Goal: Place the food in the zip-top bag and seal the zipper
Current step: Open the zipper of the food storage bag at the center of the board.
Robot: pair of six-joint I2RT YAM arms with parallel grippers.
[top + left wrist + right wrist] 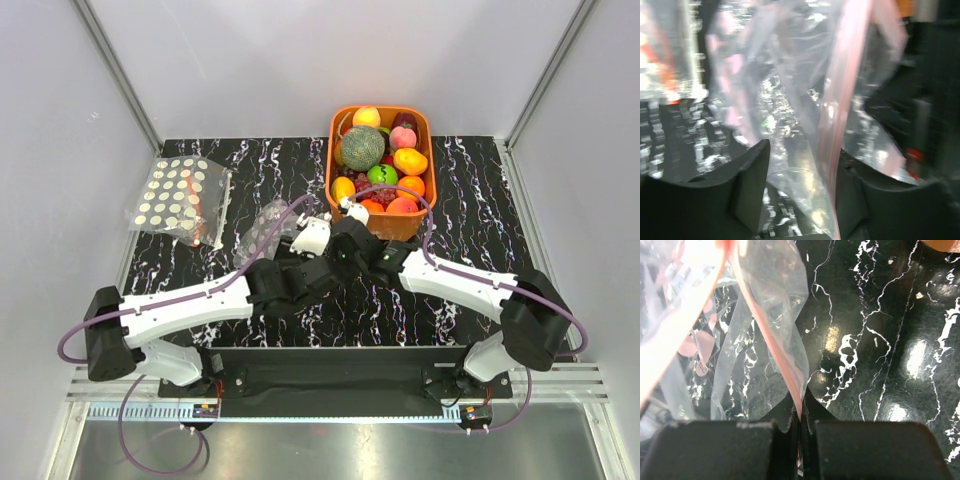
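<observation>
The bag's pink zipper is pinched in my right gripper near the basket. My left gripper should keep the bag open while my right gripper gets the grapes.
The zip-top bag lies crumpled on the black marble table, left of the basket. My right gripper is shut on its pink zipper, pinching the strip at the bag's edge. My left gripper is half open, its jaws closing around the bag's film, and the zipper runs along its right finger. In the top view both grippers, left and right, meet at the bag. The food is a heap of toy fruit in an orange basket. I cannot tell whether any food is inside the bag.
A second clear bag with cream-white dots and an orange-red strip lies at the table's back left; it also shows in the left wrist view. The basket stands just behind the right gripper. White walls enclose the table on three sides.
</observation>
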